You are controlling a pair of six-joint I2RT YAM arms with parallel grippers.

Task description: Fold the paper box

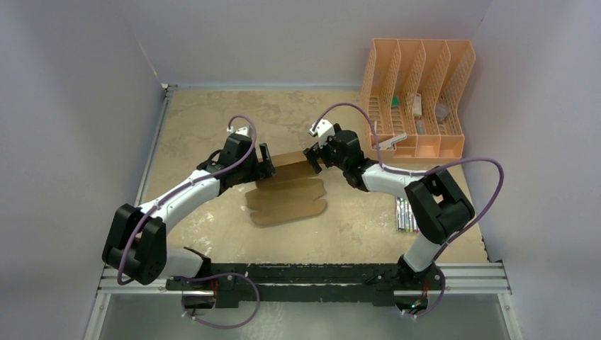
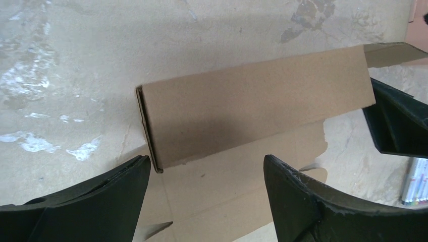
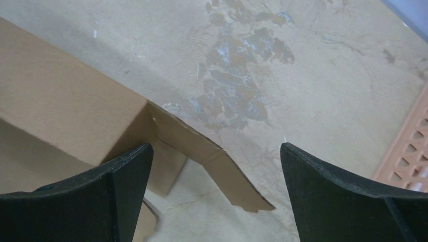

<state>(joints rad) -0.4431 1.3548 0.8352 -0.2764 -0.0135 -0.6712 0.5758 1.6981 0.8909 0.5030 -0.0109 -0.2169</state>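
Observation:
The side flap [image 3: 194, 142] sticks out from the standing panel's end, so my left gripper should steady the panel's other end [image 2: 157, 125] while my right gripper folds the side flap in.
The paper box [image 1: 287, 193] is a brown die-cut cardboard sheet lying mid-table, its far panel [image 2: 252, 113] folded up and standing. My left gripper [image 1: 265, 164] is at the panel's left end, open, with nothing between its fingers [image 2: 116, 201]; the raised panel and flat sheet lie just beyond them. My right gripper [image 1: 312, 157] is at the panel's right end, open. Its left finger [image 3: 101, 196] is close to the panel corner [image 3: 75, 111]. A loose side flap [image 3: 212, 166] hangs between the fingers, apart from both.
An orange plastic file rack [image 1: 417, 95] stands at the back right, close behind the right arm. A pack of coloured markers [image 1: 405, 214] lies on the table right of the sheet. Light grey walls enclose the table on three sides.

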